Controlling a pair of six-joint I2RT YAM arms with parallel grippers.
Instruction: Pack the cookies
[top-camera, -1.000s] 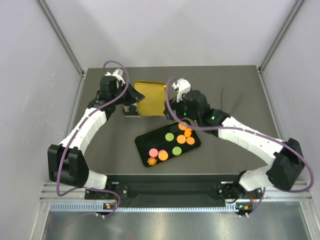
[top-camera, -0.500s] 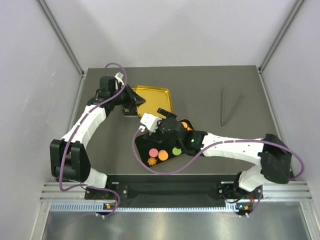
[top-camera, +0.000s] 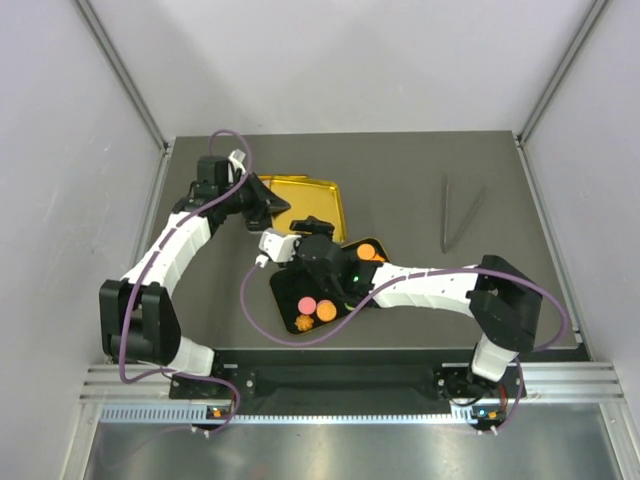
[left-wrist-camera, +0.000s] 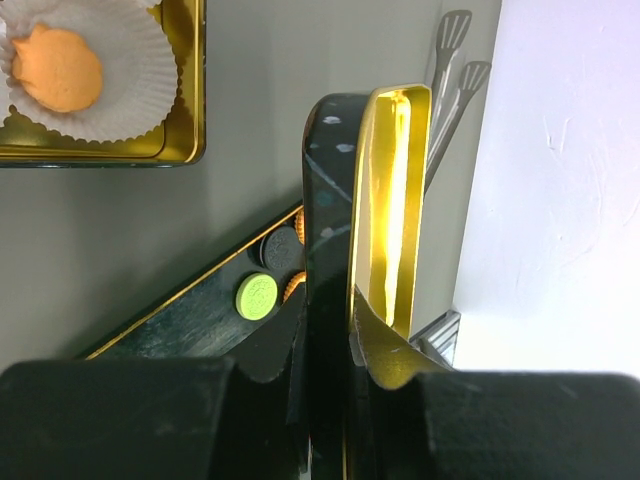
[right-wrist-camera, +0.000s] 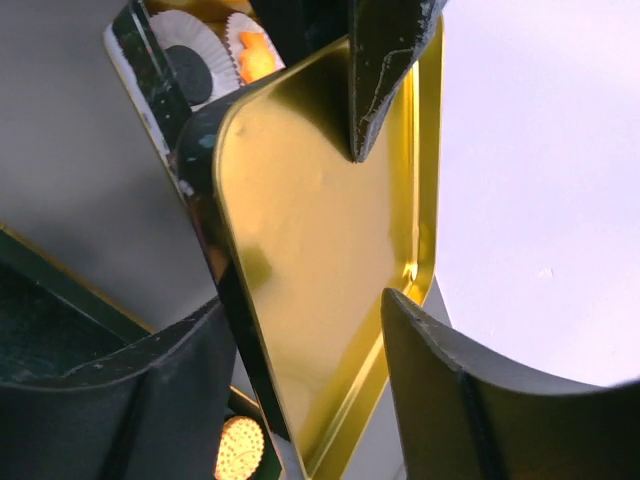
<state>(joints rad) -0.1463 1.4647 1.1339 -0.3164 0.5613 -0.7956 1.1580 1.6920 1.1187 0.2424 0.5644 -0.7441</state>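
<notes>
Next, my right gripper grabs the lid's near edge (right-wrist-camera: 305, 395) and flips the lid over onto the tin, because the lid's gold inside (top-camera: 314, 200) is facing up in my left gripper.
My left gripper (top-camera: 262, 205) is shut on the edge of a tin lid (top-camera: 315, 205), gold inside and black outside, and holds it tilted above the table; the lid shows edge-on in the left wrist view (left-wrist-camera: 385, 200). My right gripper (top-camera: 300, 237) is open, its jaws on either side of the lid's (right-wrist-camera: 320, 200) near edge without pinching it. Cookies lie on a black tray (top-camera: 285, 297): a pink one (top-camera: 307, 304), orange rounds (top-camera: 326, 311) and a green one (left-wrist-camera: 257, 296). A gold tin (left-wrist-camera: 190, 100) holds an orange fish-shaped cookie (left-wrist-camera: 55, 68) in a paper cup.
Metal tongs (top-camera: 460, 215) lie at the back right of the table. My right arm stretches across the tray and hides part of it. White walls enclose the table on three sides.
My right arm has swung left across the tray, and its open jaws now straddle the lid's near edge. My left gripper still holds the lid, now tilted up.
</notes>
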